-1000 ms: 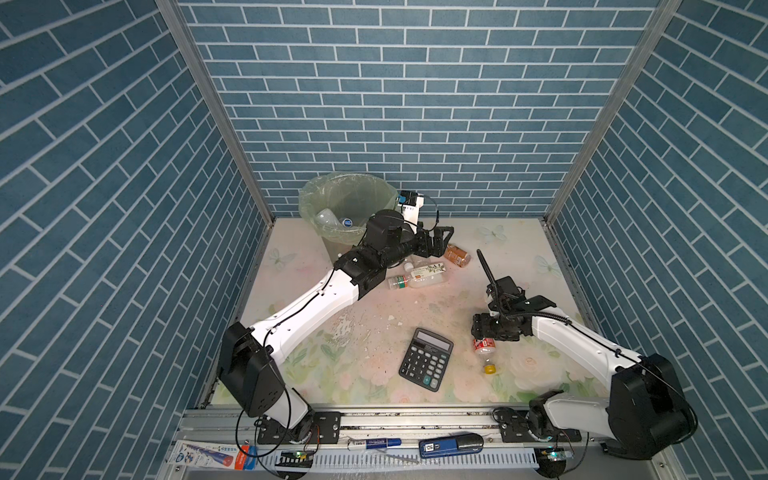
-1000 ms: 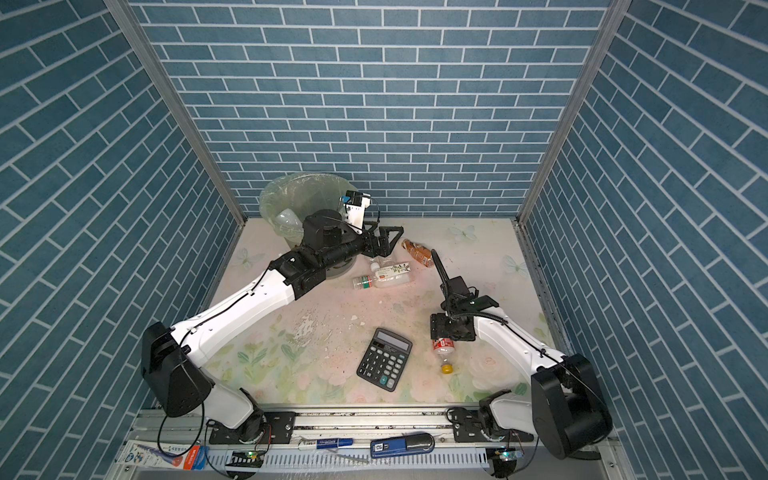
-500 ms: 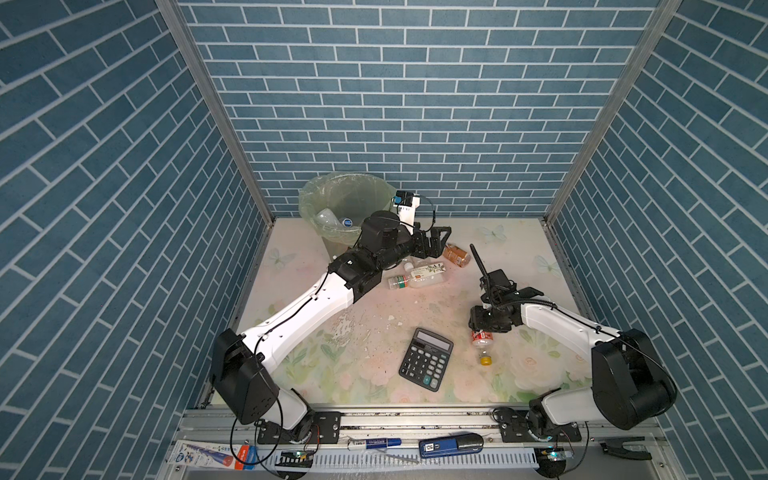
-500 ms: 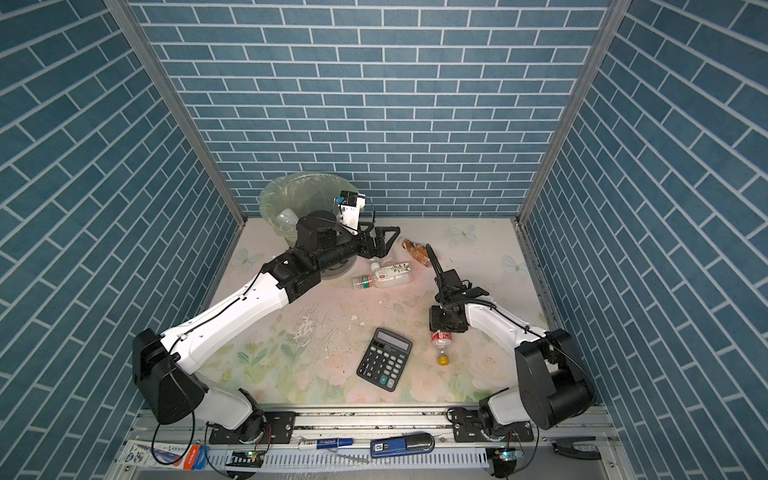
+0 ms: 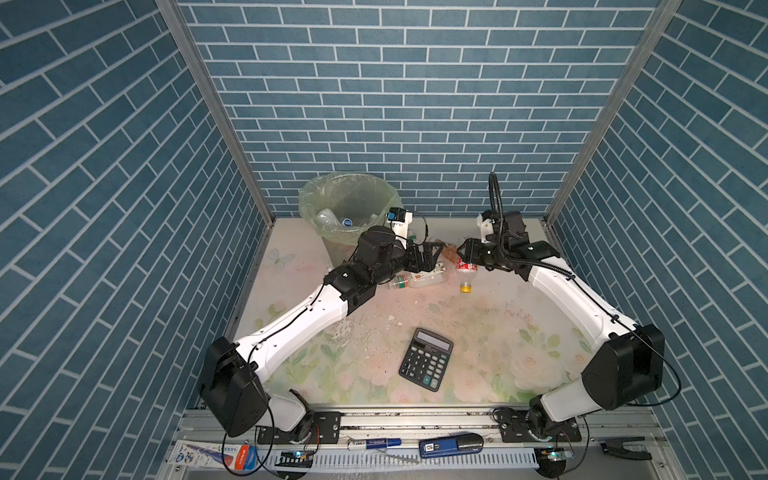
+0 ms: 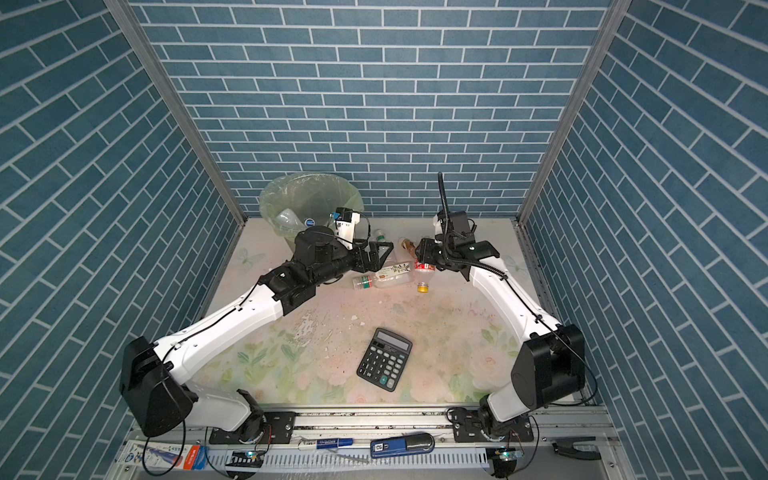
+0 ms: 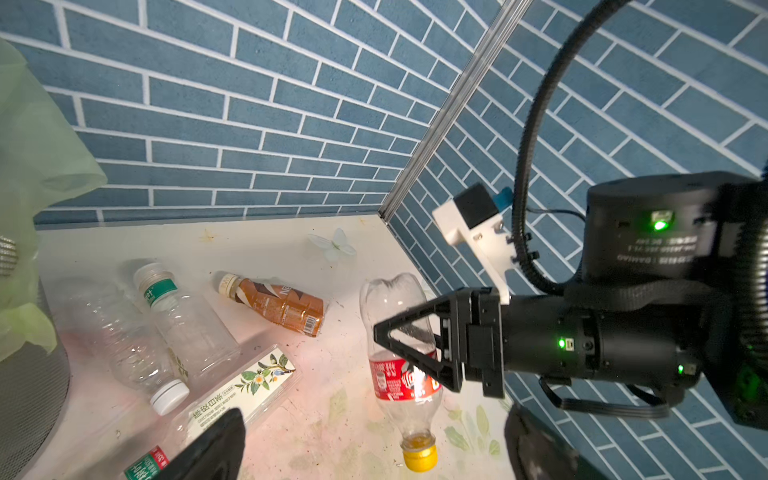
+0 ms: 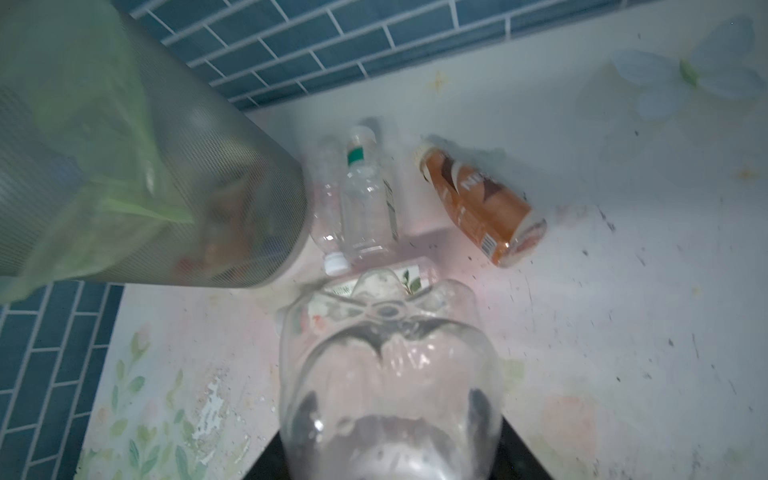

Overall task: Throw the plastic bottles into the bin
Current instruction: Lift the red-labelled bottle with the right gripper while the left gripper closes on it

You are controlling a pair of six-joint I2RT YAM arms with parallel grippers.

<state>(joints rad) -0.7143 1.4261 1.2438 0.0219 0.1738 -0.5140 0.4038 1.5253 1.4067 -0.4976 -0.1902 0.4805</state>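
Next, I take the red-label bottle (image 5: 466,267) by its neck (image 5: 465,281) with my left gripper and drop it in the bin, because my right gripper is holding it far from the bin.
My right gripper (image 5: 462,252) is shut on a clear plastic bottle (image 5: 466,269) with a red label and a yellow cap. The bottle hangs cap down above the table, right of the bin (image 5: 308,204). The bin is round and grey with a pale green bag, and there are bottles inside it. My left gripper (image 5: 439,257) is open and empty, just left of the held bottle (image 7: 400,376). Under it and beside the bin lie a brown bottle (image 7: 278,305), two clear bottles (image 7: 183,320) and a white flower-label bottle (image 7: 243,388).
A black calculator (image 5: 426,364) lies at the front centre of the flowered table (image 5: 498,332). Blue brick walls close the back and both sides. Pens and small tools lie on the rail (image 5: 415,424) at the front edge.
My right gripper closed on the red-label bottle near the calculator, lifted it and carried it back toward the bin. The left arm has barely moved.
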